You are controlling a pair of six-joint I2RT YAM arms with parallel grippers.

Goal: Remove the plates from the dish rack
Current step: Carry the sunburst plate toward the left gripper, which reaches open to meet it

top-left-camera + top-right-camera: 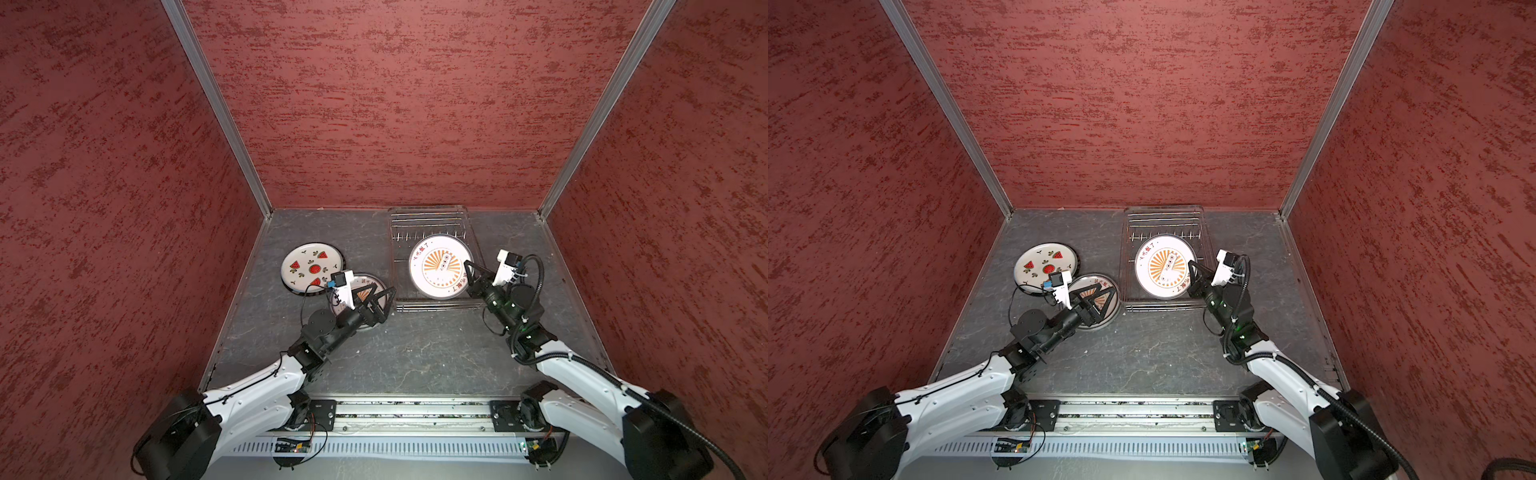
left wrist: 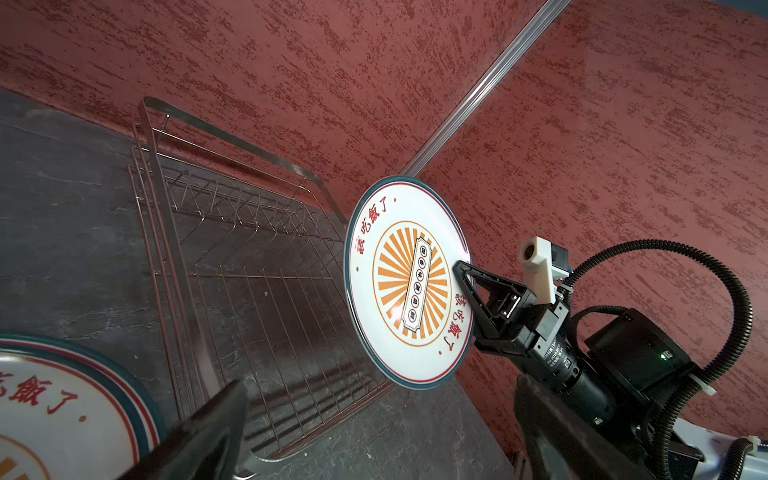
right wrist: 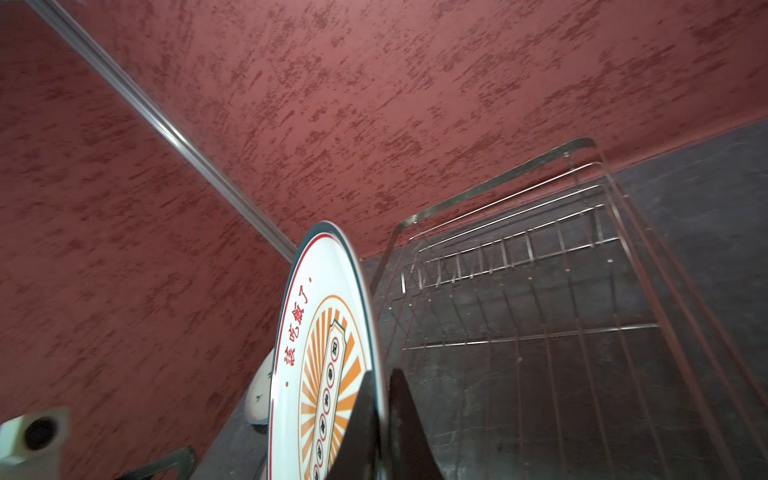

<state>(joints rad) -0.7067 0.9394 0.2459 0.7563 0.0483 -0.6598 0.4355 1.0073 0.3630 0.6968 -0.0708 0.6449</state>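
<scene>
The held sunburst plate's free rim faces my open fingers, so my left gripper should go on toward the plate before it closes on that rim.
My right gripper is shut on the edge of a white sunburst plate, which hangs tilted on edge above the silver wire dish rack. In the right wrist view the fingers pinch the rim of this plate. A watermelon plate lies flat on the table to the left. Beside it lies a second sunburst plate, partly hidden under my left gripper. That gripper stands open well above it with nothing between its fingers.
The rack stands against the back wall, its grid floor and prong row bare. Red walls close in the back and both sides. Dark grey tabletop lies in front of the rack, between the two arms.
</scene>
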